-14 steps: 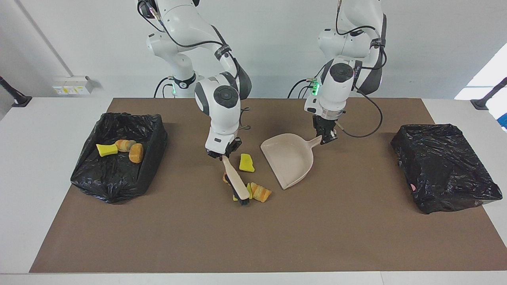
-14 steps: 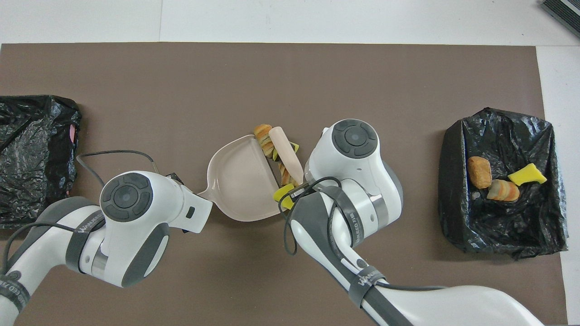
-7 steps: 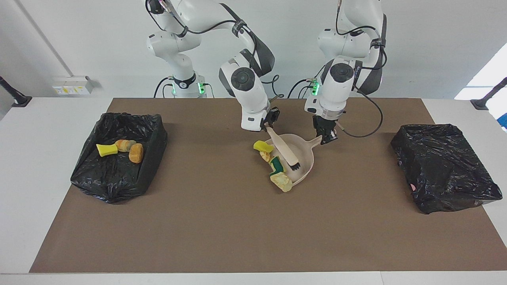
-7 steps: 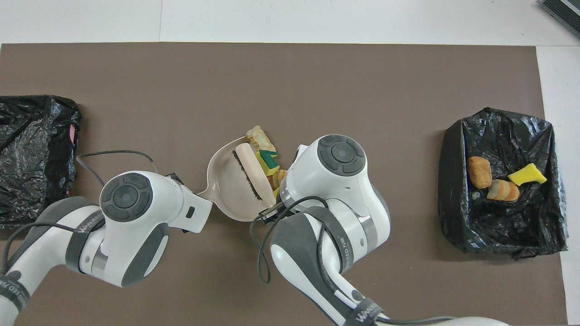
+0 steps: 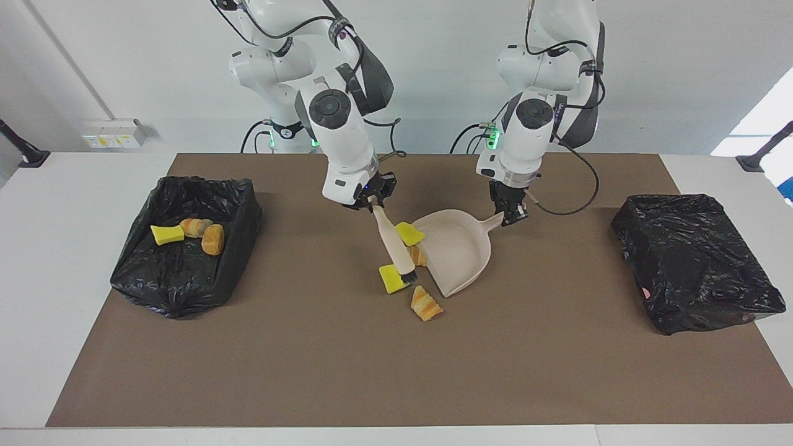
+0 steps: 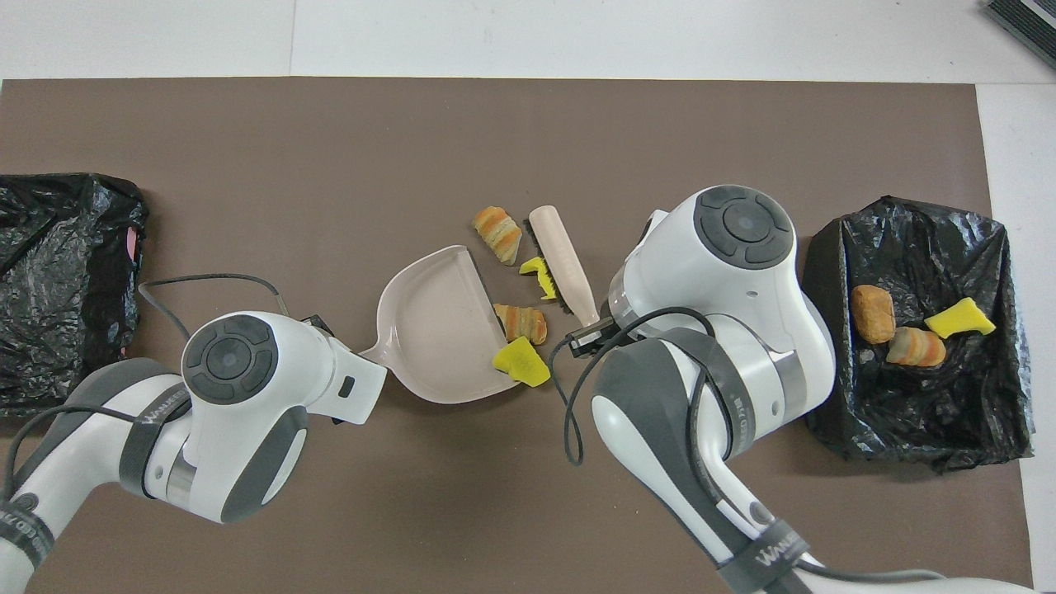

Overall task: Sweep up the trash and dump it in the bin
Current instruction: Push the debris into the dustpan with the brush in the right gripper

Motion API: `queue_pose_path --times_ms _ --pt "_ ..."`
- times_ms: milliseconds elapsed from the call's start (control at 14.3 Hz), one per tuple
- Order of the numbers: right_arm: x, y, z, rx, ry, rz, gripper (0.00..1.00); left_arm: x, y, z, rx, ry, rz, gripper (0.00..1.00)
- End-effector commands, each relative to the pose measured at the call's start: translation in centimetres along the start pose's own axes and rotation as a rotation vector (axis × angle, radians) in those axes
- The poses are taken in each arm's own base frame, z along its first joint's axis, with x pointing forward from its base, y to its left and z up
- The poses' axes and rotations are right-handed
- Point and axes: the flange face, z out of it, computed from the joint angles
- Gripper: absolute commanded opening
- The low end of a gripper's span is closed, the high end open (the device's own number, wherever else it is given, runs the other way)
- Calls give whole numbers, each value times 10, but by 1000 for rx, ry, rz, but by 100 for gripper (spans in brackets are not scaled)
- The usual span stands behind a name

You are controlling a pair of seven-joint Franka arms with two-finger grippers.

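Observation:
Next, I sweep the nearer trash in with my right gripper and then move the brush out behind the far croissant piece, because that piece is past the pan's corner.
My left gripper is shut on the handle of the beige dustpan, which rests on the brown mat. My right gripper is shut on the brush, whose bristles are raised above the mat beside the pan's mouth. Trash lies at that mouth: a yellow wedge on the rim, a croissant piece at the lip, another yellow wedge by the bristles, and a croissant piece farther from the robots. The overhead view shows the dustpan, the brush and the pan's bare inside.
A black-lined bin at the right arm's end of the table holds three trash pieces. Another black-bagged bin stands at the left arm's end. A cable hangs from the left wrist.
The brush, inside the dustpan half a second ago, has swung back out toward the right arm's end. The trash pieces now lie at and outside the pan's mouth. The dustpan has stayed put.

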Motion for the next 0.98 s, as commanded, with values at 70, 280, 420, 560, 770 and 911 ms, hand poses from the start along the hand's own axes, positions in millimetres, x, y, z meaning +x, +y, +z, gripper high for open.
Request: queue_pose_path --times_ms 70,280,420,560,770,911 --pt "23 50 34 -133 22 9 0 -3 6 -1 13 19 -12 0" --pt "37 41 67 -135 35 -24 0 -3 6 -1 13 19 -12 0" --pt "41 28 83 -121 29 -44 0 -3 6 -1 12 20 -13 0" --pt "38 8 93 -116 5 -101 0 -3 6 -1 11 21 -14 0" --pt "25 -33 99 -41 -18 -181 0 -3 6 -1 11 21 -14 0" --pt "11 -71 102 42 -30 -177 0 -3 6 -1 11 21 -14 0"
